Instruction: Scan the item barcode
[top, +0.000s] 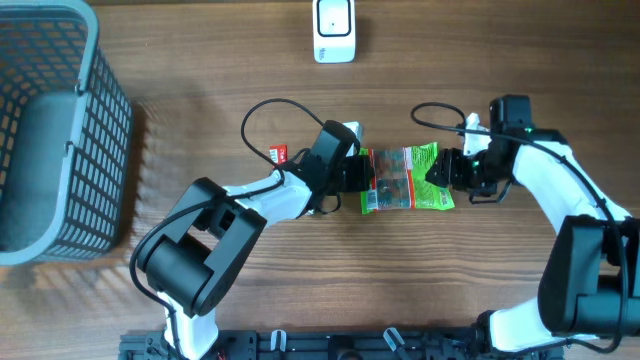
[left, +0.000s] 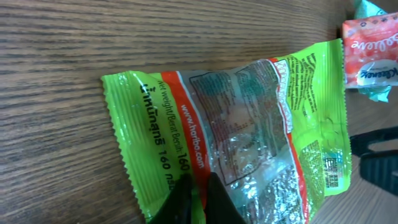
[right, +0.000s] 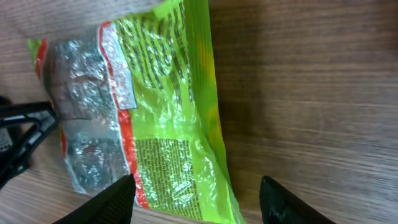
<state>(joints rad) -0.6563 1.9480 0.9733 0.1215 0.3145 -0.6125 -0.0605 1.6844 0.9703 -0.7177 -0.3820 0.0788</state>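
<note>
The robot's left gripper should stay on the bag's opposite edge (top: 368, 200) while its right gripper pinches the bag's green end (top: 430, 194) for the scanner, because that green end lies flat and loose.
The item is a green and orange snack bag (top: 405, 180) with a clear window, lying flat mid-table. My left gripper (top: 362, 176) is shut on the bag's left edge. In the left wrist view its black fingers (left: 202, 193) pinch the film of the bag (left: 249, 124). My right gripper (top: 440, 172) stands open at the bag's right end. In the right wrist view its fingertips (right: 196, 199) straddle the green end of the bag (right: 168, 106) without pressing on it. A barcode is printed near one corner.
A white scanner unit (top: 334, 30) stands at the table's far edge. A grey mesh basket (top: 50, 130) fills the left side. A small red and white packet (top: 279, 155) lies by the left arm, and a pinkish red tissue pack (left: 373, 50) by the right arm is seen in the left wrist view.
</note>
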